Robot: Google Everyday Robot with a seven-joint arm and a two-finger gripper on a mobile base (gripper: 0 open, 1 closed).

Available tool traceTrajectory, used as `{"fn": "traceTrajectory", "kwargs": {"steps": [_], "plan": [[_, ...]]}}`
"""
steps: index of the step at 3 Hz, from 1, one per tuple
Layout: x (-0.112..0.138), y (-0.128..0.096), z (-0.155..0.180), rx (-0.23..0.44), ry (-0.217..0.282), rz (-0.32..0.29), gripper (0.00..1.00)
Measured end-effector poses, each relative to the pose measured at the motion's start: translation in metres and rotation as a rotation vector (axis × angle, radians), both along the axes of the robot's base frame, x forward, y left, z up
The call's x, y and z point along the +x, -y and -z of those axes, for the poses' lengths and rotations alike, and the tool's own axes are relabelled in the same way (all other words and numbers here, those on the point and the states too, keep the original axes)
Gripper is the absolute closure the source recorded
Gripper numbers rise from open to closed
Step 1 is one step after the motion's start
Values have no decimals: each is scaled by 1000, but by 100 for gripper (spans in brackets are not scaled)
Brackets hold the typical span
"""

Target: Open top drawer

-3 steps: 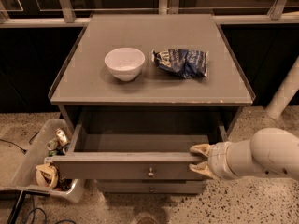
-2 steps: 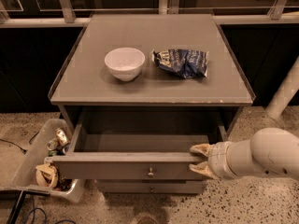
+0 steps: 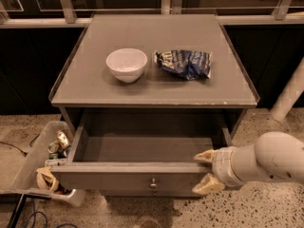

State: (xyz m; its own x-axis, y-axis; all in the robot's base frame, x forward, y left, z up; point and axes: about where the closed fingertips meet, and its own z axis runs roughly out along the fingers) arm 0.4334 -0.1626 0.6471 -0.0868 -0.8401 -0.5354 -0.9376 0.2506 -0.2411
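Note:
The front panel's top edge (image 3: 192, 164) meets my gripper's upper finger only shallowly, so next I open wider, reach that finger behind the panel (image 3: 194, 153) and pull the drawer further.
The top drawer (image 3: 128, 177) of the grey cabinet stands pulled far out. Its grey box interior is bare, and its front panel carries one small metal knob (image 3: 153, 183) at the centre. My gripper (image 3: 205, 171) is at the right end of the drawer front. Its two tan fingers are spread, one fingertip (image 3: 203, 156) at the top edge of the panel and the other lower in front of it. They hold nothing. The white arm comes in from the right. The lower drawers are hidden under the open one.
A white bowl (image 3: 126, 64) and a crumpled blue chip bag (image 3: 185, 63) lie on the cabinet top (image 3: 95, 87). A clear bin (image 3: 35, 167) of trash stands on the floor at the left. A white pole (image 3: 289, 96) rises at the right. Cables lie at the lower left.

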Motion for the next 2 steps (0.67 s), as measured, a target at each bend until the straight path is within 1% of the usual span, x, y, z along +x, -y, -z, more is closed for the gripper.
{"fn": "traceTrajectory", "kwargs": {"steps": [1, 2], "plan": [[0, 0, 0, 0, 0, 0, 0], [0, 0, 0, 0, -1, 0, 19]]}}
